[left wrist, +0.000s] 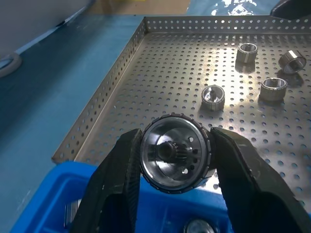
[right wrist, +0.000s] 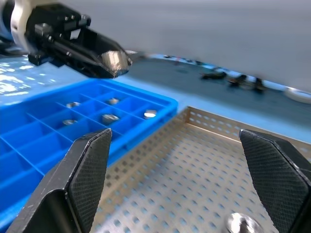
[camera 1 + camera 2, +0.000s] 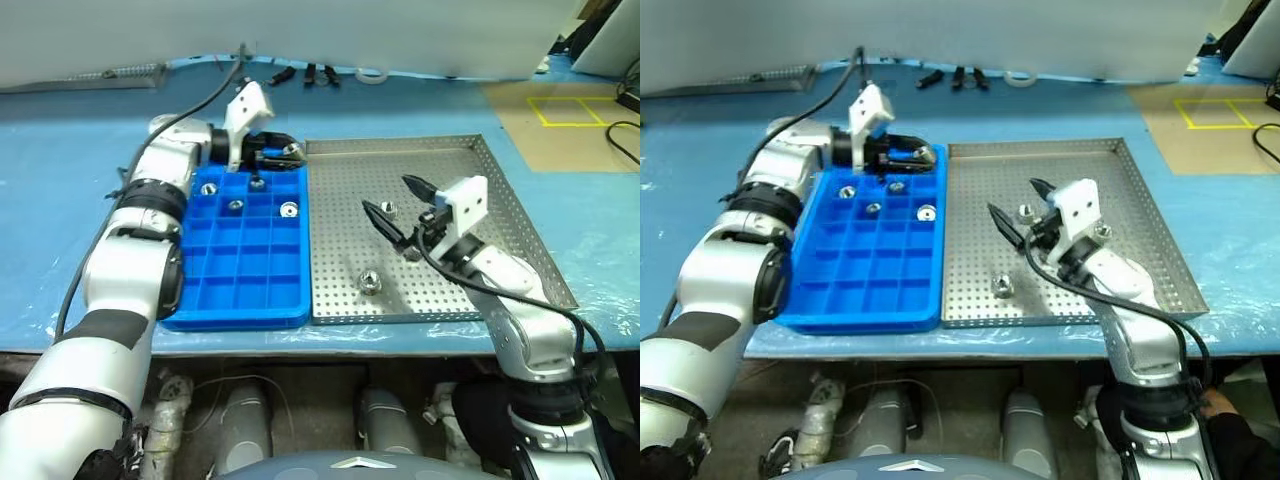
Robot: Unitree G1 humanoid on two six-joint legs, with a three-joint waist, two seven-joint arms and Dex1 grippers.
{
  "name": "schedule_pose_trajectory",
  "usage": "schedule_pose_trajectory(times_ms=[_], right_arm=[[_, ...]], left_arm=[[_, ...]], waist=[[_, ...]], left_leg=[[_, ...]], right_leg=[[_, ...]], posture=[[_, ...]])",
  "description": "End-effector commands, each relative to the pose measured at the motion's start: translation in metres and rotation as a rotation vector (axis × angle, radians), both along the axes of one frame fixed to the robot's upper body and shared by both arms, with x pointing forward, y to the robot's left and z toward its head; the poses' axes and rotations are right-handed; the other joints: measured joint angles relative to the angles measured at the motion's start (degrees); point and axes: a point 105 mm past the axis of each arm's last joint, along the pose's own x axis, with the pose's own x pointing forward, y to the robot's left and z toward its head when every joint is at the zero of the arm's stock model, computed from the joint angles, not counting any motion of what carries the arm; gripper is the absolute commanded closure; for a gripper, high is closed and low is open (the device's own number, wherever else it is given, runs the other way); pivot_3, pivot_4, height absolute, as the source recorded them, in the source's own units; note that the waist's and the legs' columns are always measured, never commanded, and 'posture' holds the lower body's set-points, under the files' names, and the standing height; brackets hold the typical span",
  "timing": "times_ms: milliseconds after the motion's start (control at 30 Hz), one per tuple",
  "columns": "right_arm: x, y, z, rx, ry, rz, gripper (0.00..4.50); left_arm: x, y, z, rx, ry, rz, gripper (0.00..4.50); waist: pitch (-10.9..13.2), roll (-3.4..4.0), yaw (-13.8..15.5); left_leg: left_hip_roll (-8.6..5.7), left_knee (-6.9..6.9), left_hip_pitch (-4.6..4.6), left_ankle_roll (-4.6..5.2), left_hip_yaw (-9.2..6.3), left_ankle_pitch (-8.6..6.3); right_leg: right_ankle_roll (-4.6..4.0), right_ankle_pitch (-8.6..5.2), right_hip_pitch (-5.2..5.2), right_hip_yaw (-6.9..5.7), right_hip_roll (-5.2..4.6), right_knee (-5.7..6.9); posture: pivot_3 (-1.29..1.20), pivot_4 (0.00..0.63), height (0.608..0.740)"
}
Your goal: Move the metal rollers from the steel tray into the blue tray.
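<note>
I am gripping the metal roller's sides (image 1: 176, 153) with my left gripper and the blue tray's nearer compartments (image 3: 200, 232) are empty, so I should keep carrying the roller until it hangs over one.
The blue tray (image 3: 245, 268) lies left of the steel tray (image 3: 455, 165), and the two touch side by side. Several metal rollers (image 3: 236, 206) sit in the blue tray's far compartments. More rollers (image 3: 369, 281) lie loose on the steel tray's perforated floor. My left gripper (image 3: 285, 155) hovers over the blue tray's far right corner, shut on a metal roller (image 1: 175, 154) held between its fingers (image 1: 116, 184). Above the middle of the steel tray my right gripper (image 3: 392, 197) stands open and empty, just over one roller (image 3: 389, 208).
Black clips (image 3: 310, 73) and a white ring (image 3: 372, 73) lie along the far edge of the blue table cover. At the far right a brown surface carries yellow tape squares (image 3: 570, 110). A black cable (image 3: 205, 95) runs to my left arm.
</note>
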Motion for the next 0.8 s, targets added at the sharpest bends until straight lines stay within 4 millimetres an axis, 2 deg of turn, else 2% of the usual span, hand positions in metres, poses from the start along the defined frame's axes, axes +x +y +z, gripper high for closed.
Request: schedule_pose_trajectory(times_ms=[33,200,333,533,667,800], right_arm=[[0.004,0.024,0.015,0.025,-0.029,0.114,0.06],[0.009,0.049,0.020,0.026,-0.019,0.252,0.06],[0.014,0.062,0.021,0.024,-0.013,0.313,0.06],[0.015,0.073,0.021,0.009,-0.006,0.387,0.06],[0.016,0.073,0.021,0.003,-0.006,0.395,0.06],[0.016,0.070,0.020,-0.002,-0.003,0.380,0.06]], left_arm=[[-0.005,0.033,0.005,-0.031,-0.036,0.087,2.64],[-0.025,0.077,-0.019,-0.064,-0.018,0.268,2.64],[-0.043,0.096,-0.038,-0.084,0.018,0.389,2.64],[-0.050,0.095,-0.053,-0.116,0.041,0.483,2.64],[-0.042,0.096,-0.059,-0.147,0.048,0.559,2.64],[-0.041,0.102,-0.072,-0.106,0.076,0.599,2.64]], waist=[[0.0,0.00,0.6],[0.0,-0.01,2.6],[0.0,-0.01,4.5],[0.0,-0.01,7.0],[0.0,-0.01,7.2],[0.0,-0.01,6.9]], left_leg=[[0.03,0.01,0.00,0.00,0.00,0.00],[0.24,0.02,-0.04,-0.14,-0.08,0.07],[0.32,0.00,-0.12,-0.32,-0.18,0.18],[0.45,-0.01,-0.09,-0.67,-0.28,0.39],[0.51,-0.01,-0.07,-0.84,-0.31,0.50],[0.51,-0.02,-0.04,-1.04,-0.38,0.63]], right_leg=[[0.00,0.00,0.00,-0.02,0.00,0.02],[-0.06,-0.03,0.00,-0.21,0.03,0.11],[-0.10,-0.05,0.00,-0.46,0.03,0.16],[-0.09,-0.06,0.02,-0.60,0.04,0.43],[-0.09,-0.07,0.01,-0.59,0.04,0.59],[-0.08,-0.06,-0.03,-0.58,0.09,0.69]], posture=[[-0.07,0.150,0.740],[0.07,0.150,0.740],[0.15,0.150,0.740],[0.21,0.150,0.740],[0.21,0.150,0.740],[0.18,0.150,0.740]])
